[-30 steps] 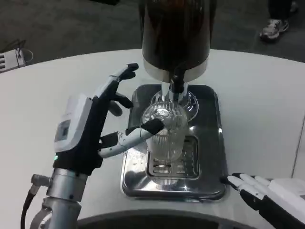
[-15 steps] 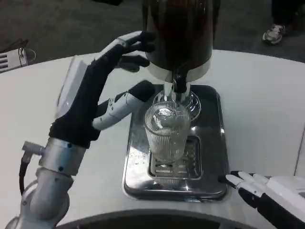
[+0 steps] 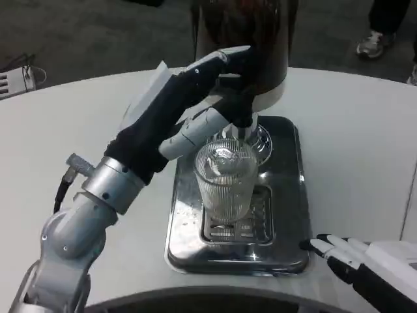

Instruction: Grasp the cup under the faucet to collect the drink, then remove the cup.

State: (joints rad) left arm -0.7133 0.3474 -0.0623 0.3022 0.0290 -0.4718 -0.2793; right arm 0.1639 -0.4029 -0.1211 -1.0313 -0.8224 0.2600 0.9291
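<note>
I expect the cup [image 3: 226,182] to have a shallow amber drink in it when I carry it away, because the clear cup's open rim is under the black faucet.
A clear ribbed cup [image 3: 226,179] stands upright on the grate of a steel drip tray [image 3: 287,195], right under the black faucet [image 3: 244,116] of a dark drink dispenser [image 3: 244,39]. My left hand [image 3: 189,104] reaches over the cup's far side, its fingers [image 3: 225,62] laid against the dispenser's front and the thumb by the faucet. Nothing is in its grip, and the cup stands free of it. My right hand [image 3: 365,264] hovers above the table at the bottom right, fingers close together, their tips at the tray's right edge.
The tray sits mid-table on the white round table [image 3: 352,130]. A person's shoes [image 3: 374,39] stand on the dark floor beyond the far edge. A grey object [image 3: 16,78] lies at the far left.
My left hand has drawn away from the cup, risen and swung forward and right to the dispenser and its faucet. The cup has stayed put; the right hand is still.
</note>
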